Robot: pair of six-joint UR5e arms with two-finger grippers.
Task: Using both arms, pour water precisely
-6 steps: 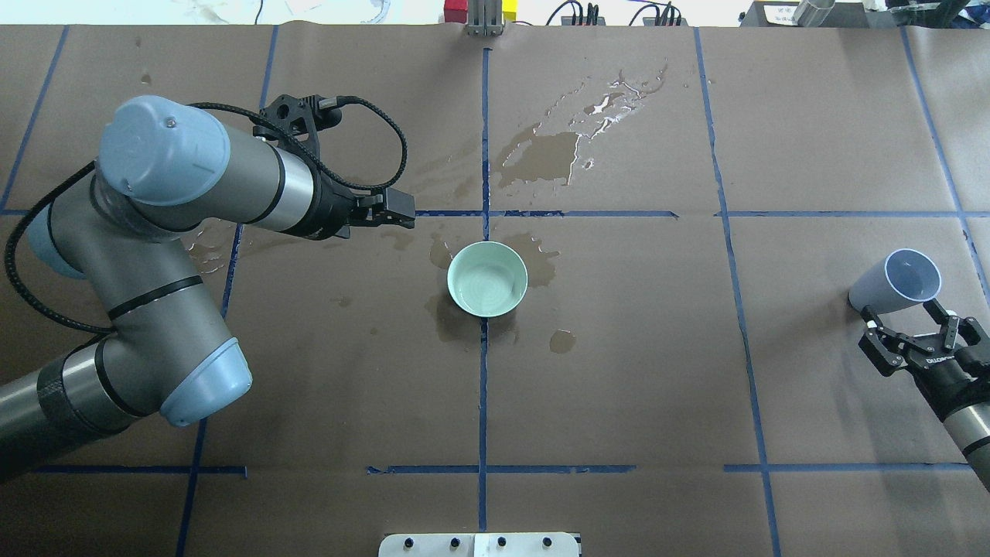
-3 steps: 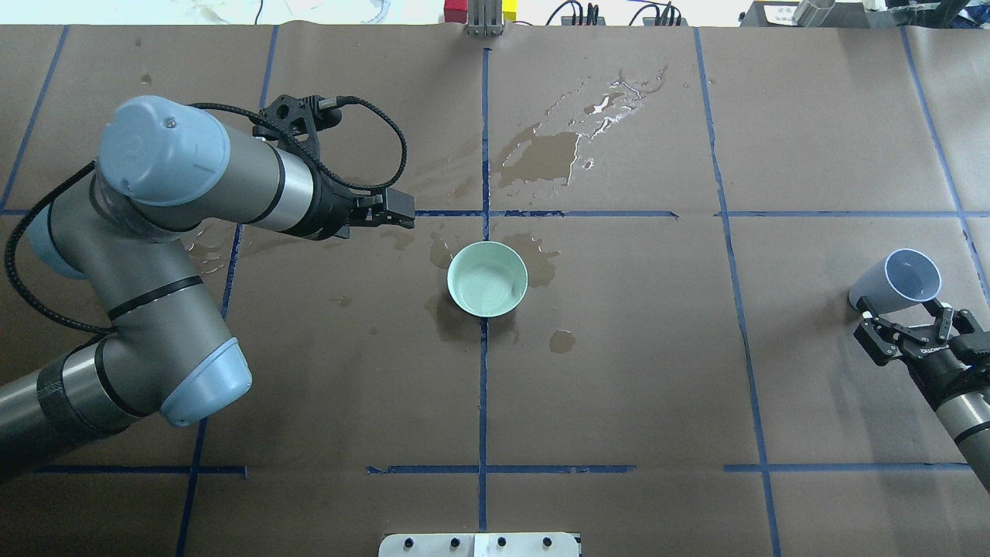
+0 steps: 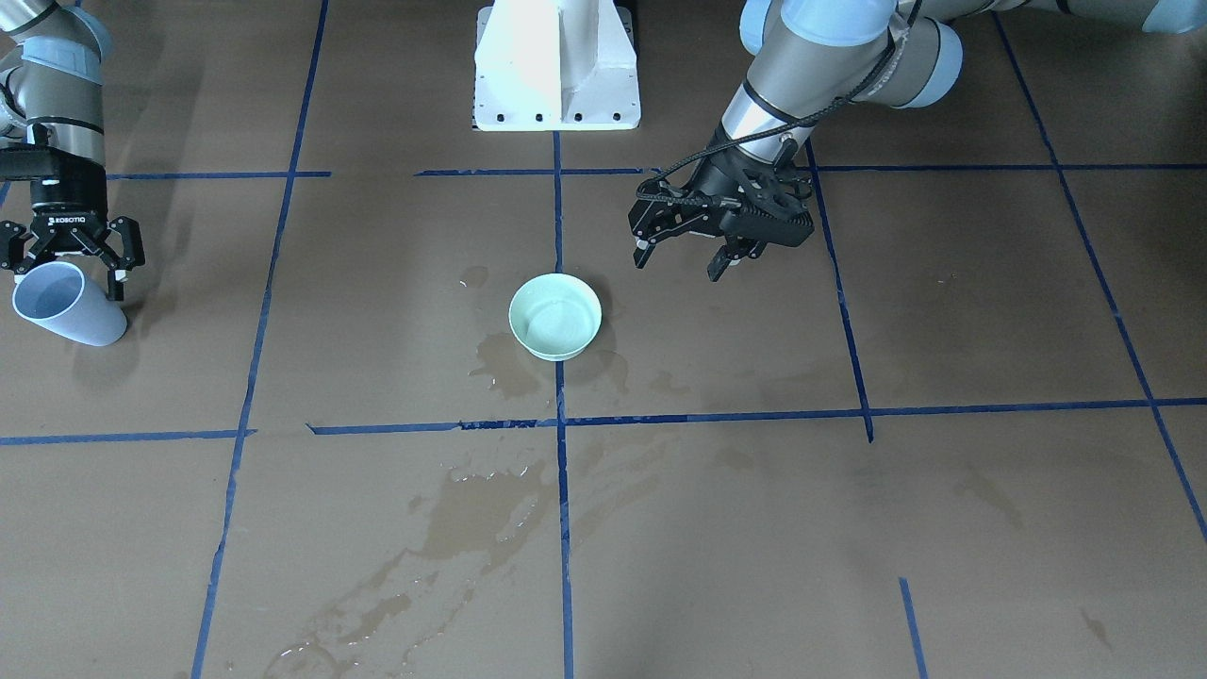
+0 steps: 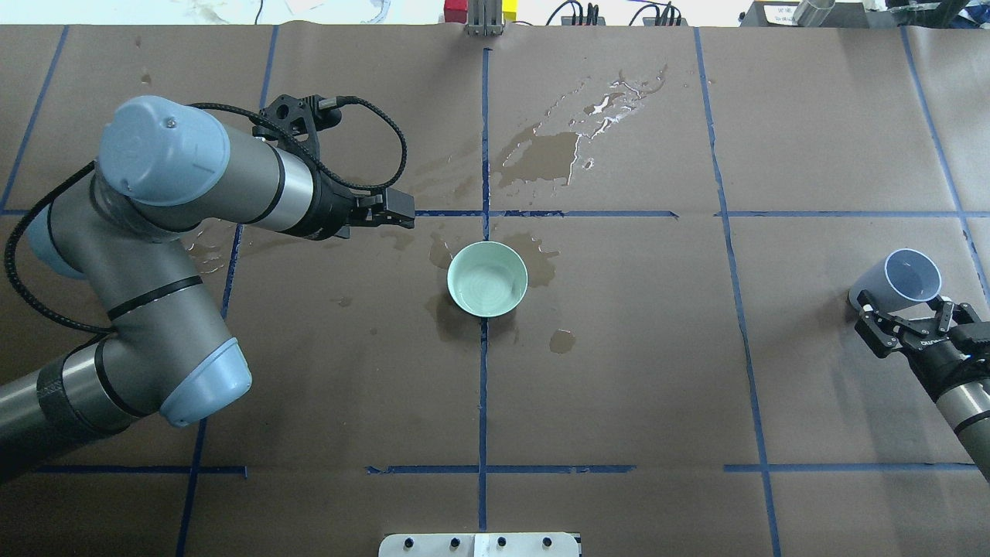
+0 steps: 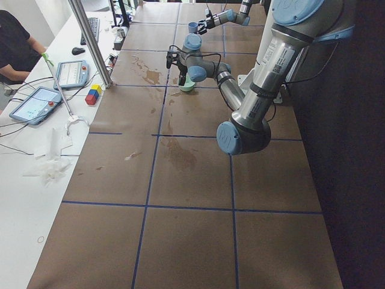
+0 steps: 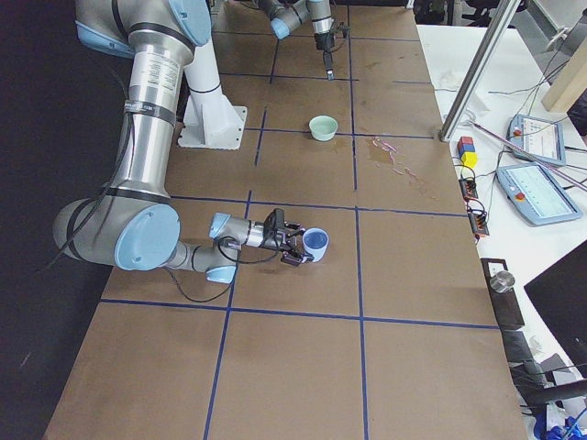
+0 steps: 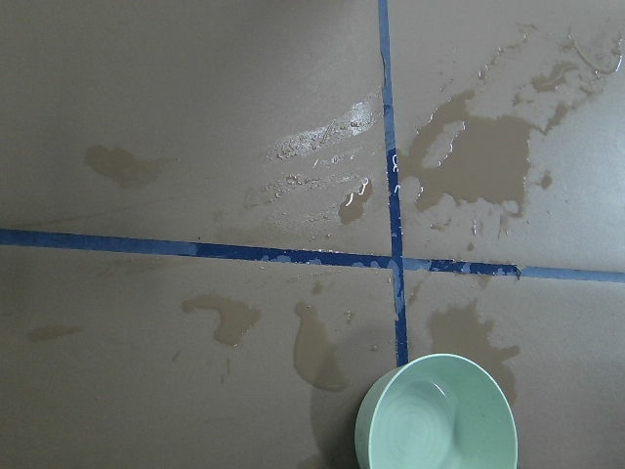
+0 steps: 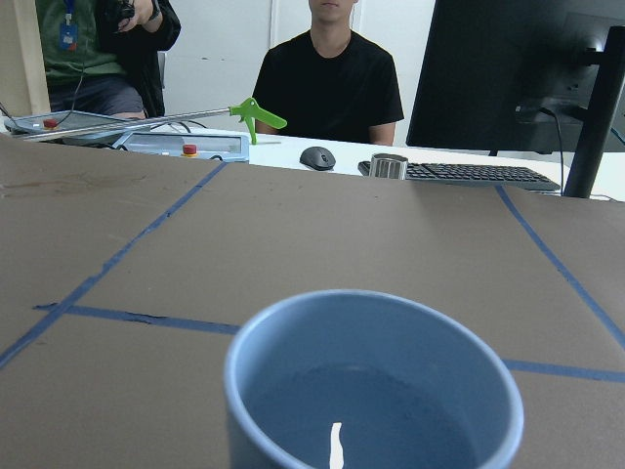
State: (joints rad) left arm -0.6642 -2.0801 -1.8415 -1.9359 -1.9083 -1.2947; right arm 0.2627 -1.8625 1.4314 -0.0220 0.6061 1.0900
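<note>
I expect water to stream into the bowl when I tip the cup, because a bright glint [image 8: 336, 447] lies on the level surface inside the blue cup [image 3: 70, 304].
A pale blue cup [image 4: 905, 277] stands near the table's right edge; it also shows in the front view [image 3: 58, 306] and the right wrist view [image 8: 376, 391]. Its inside shows a clear liquid surface with a bright glint, apparently water. My right gripper [image 4: 905, 307] is open, its fingers on either side of the cup, not closed on it. A mint-green bowl [image 4: 487, 278] at the table's middle holds a little clear water [image 7: 430, 420]. My left gripper [image 3: 677, 269] is open and empty, hovering to the bowl's left and slightly beyond it.
Dark wet smears [image 4: 549, 151] lie beyond the bowl and around it. Blue tape lines grid the brown paper. The white pedestal [image 3: 556, 66] stands at the robot's side. Operators [image 8: 327, 73] sit behind the far table edge with tablets and a keyboard.
My right gripper has moved slightly forward toward the blue cup, so its open fingers now flank the cup's upper part. The left arm, bowl and cup have not moved.
</note>
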